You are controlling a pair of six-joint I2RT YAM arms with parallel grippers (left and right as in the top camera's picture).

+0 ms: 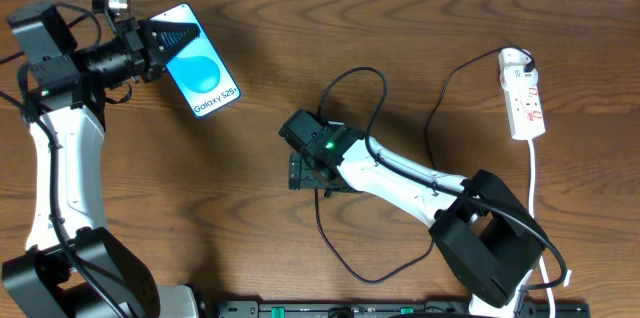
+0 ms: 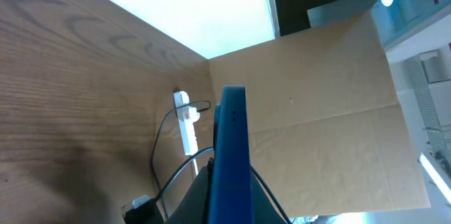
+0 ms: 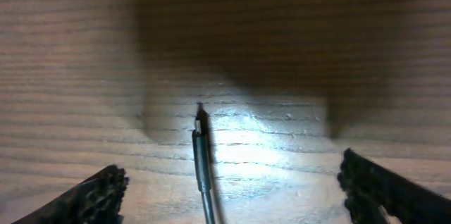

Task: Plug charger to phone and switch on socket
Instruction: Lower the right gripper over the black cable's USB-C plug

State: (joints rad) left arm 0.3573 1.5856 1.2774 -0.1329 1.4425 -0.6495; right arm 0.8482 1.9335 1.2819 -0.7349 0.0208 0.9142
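Observation:
I expect the black charger cable (image 1: 320, 223) to still hang slack when I lift its plug tip to the phone, because the cable lies in a wide loop (image 1: 372, 281).
The phone (image 1: 205, 76) with its blue "Galaxy S25" screen is held off the table at the upper left by my left gripper (image 1: 165, 40), which is shut on its far end. In the left wrist view the phone (image 2: 231, 153) shows edge-on between the fingers. The black charger cable (image 1: 345, 258) loops over the middle of the table. Its plug tip (image 3: 201, 143) lies on the wood between the spread fingers of my right gripper (image 3: 232, 189), which is open just above it (image 1: 305, 170). The white socket strip (image 1: 524, 98) lies at the far right.
The socket's white cord (image 1: 535, 198) runs down the right side toward the front edge. The socket also shows far off in the left wrist view (image 2: 186, 122). A brown cardboard wall (image 2: 317, 111) stands beyond the table's far end.

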